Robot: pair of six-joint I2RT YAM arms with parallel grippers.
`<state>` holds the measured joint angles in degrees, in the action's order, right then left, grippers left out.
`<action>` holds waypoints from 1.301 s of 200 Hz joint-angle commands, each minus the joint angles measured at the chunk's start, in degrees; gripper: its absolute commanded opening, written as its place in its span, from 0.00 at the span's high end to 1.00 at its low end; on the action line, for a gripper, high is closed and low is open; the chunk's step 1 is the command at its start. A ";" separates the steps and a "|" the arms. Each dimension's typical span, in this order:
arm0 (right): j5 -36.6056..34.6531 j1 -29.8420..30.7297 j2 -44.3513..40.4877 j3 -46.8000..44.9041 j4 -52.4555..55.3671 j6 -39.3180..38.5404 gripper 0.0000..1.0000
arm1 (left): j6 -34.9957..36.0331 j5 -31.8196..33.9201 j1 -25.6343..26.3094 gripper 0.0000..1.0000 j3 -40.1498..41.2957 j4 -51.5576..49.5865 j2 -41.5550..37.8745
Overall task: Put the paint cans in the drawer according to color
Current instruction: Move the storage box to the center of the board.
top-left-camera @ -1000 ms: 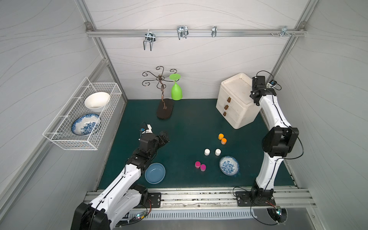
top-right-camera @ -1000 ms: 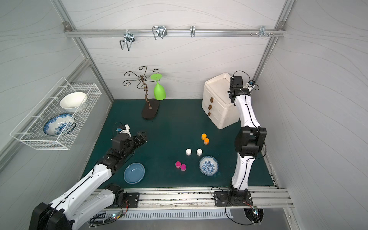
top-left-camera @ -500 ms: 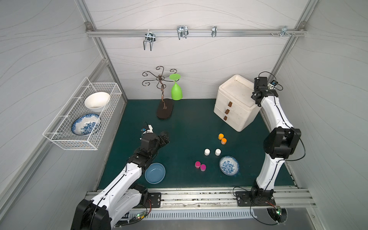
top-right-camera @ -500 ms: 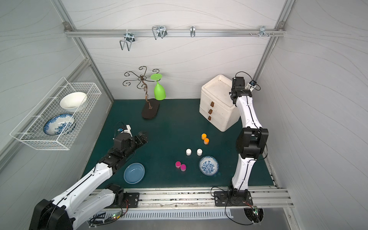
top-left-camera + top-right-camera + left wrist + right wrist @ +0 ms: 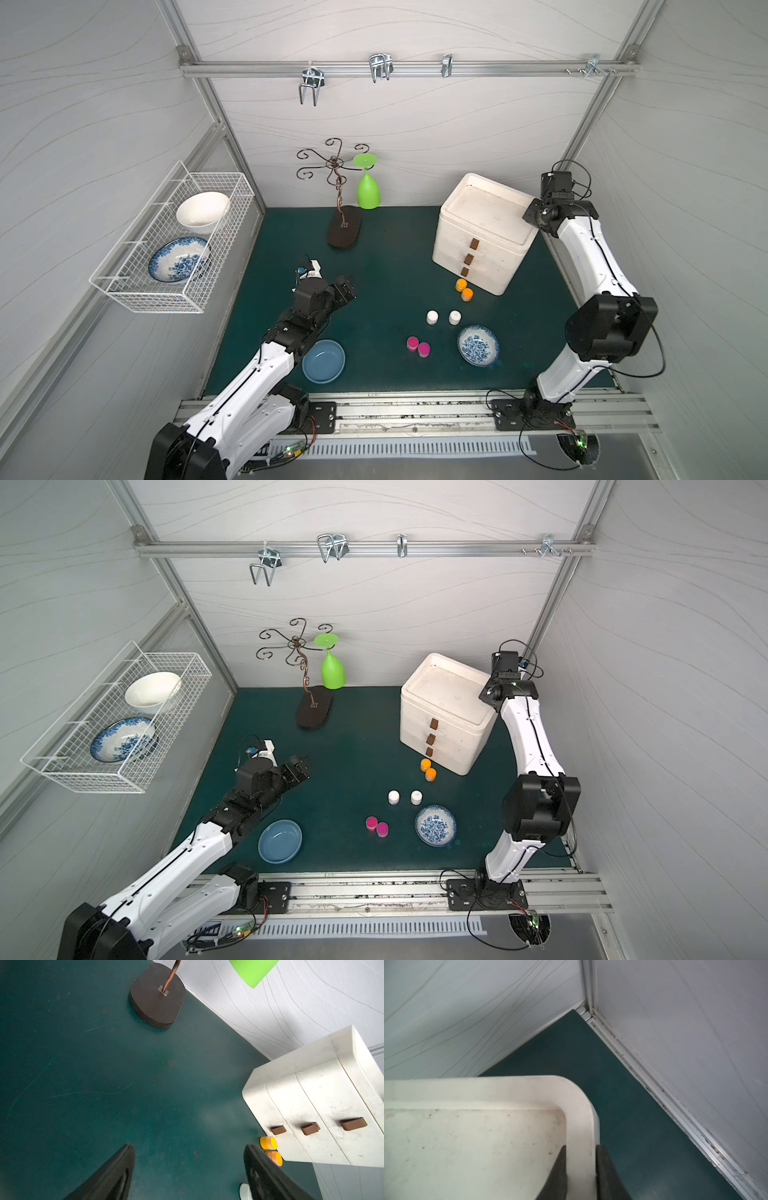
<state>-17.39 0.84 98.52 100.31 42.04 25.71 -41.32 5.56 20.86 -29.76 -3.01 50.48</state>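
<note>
My right gripper should go on turning the drawer unit until its handles face my arms, as the drawer unit's top rim (image 5: 580, 1122) is in my fingers and there is open mat (image 5: 393, 248) beside the drawer unit.
Six paint cans stand on the green mat in pairs in both top views: orange (image 5: 461, 284) (image 5: 425, 764), white (image 5: 432, 317) (image 5: 393, 797) and pink (image 5: 413, 343) (image 5: 371, 823). The white drawer unit (image 5: 484, 232) (image 5: 444, 712) has three brown handles and all its drawers are shut. Its lower front corner is close to the orange cans (image 5: 268, 1142). My right gripper (image 5: 581, 1147) (image 5: 538, 216) is shut on the unit's raised top rim (image 5: 579, 1118). My left gripper (image 5: 189, 1147) (image 5: 347, 291) hangs open and empty over bare mat, left of the cans.
A blue bowl (image 5: 323, 360) lies by my left arm, and a patterned bowl (image 5: 478, 345) sits right of the pink cans. At the back a green goblet (image 5: 368, 195) hangs on a stand (image 5: 344, 227). A wire basket (image 5: 124, 286) holding two bowls hangs on the left wall.
My right gripper has closed on the rim and swung the drawer unit round, so its handled front now faces more toward the cans. The left arm has barely moved.
</note>
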 commanded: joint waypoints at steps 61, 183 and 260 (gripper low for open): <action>33.24 3.07 5.20 8.71 -16.95 -4.53 1.00 | 2.57 -2.74 1.44 0.16 -15.49 -6.31 6.55; 34.17 18.75 7.18 5.70 -19.47 -6.98 1.00 | 13.22 -0.18 3.82 0.24 -49.68 -17.47 36.29; 33.56 26.16 11.09 7.74 -21.13 -6.53 0.89 | 15.86 9.61 3.46 0.28 -56.35 -27.98 38.81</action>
<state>6.37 23.18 108.66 104.99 24.53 11.09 -26.85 10.55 24.45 -79.81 -25.04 87.26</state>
